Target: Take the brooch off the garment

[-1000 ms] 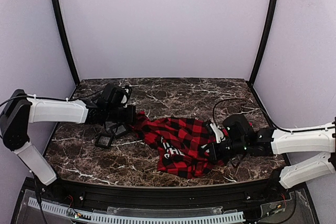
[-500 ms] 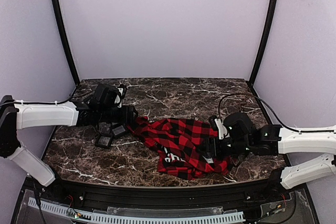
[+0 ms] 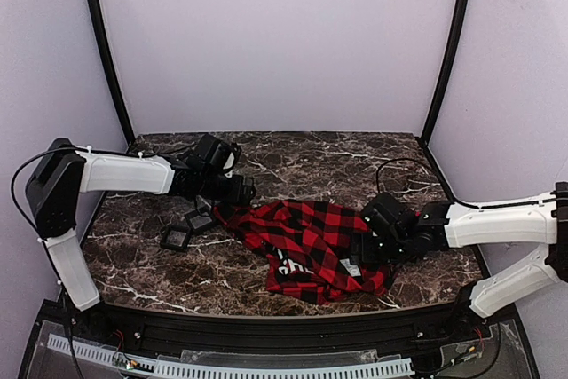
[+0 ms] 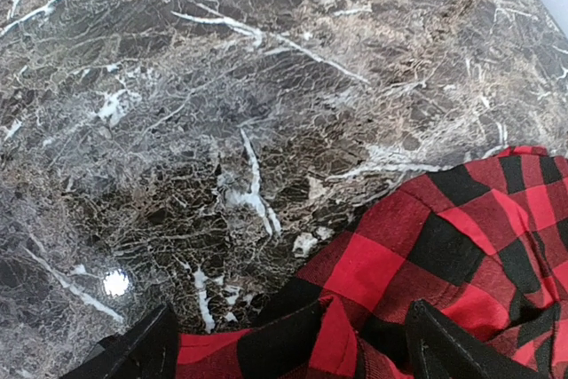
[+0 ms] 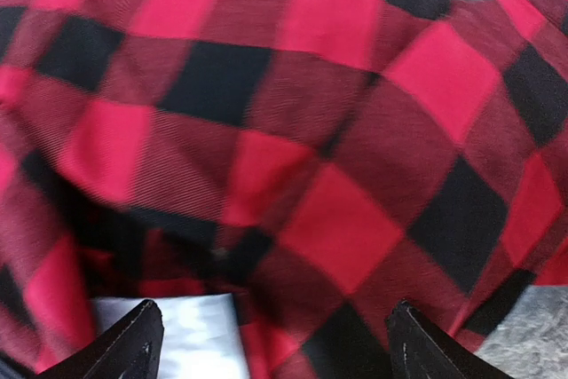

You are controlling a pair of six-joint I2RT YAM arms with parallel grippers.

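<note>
The garment [image 3: 306,232] will open out and show the hidden round patches above the white letters [image 3: 291,264] when I pull, since folds cut those letters off.
The garment [image 3: 306,241], red-and-black plaid, lies crumpled on the marble table [image 3: 293,166]; white letters show on the cloth [image 3: 286,264] near its front. The brooch is hidden in every view. My left gripper [image 3: 238,193] hangs open over the garment's far left corner. In the left wrist view its jaws [image 4: 293,352] are wide apart, with a fold of the plaid cloth [image 4: 426,255] lying loose between them. My right gripper [image 3: 368,246] is open at the garment's right edge. In the right wrist view it [image 5: 277,343] straddles the plaid [image 5: 337,219] close up, beside a white patch [image 5: 169,335].
Two small black square frames [image 3: 176,237] [image 3: 201,219] lie on the marble to the left of the garment, just below my left arm. A black cable [image 3: 390,170] loops above my right arm. Walls close in the sides and the back.
Both grippers have gone from shut to open and let go of the cloth. The left gripper moved right and farther back. The right gripper shifted slightly left, and the garment settled lower.
</note>
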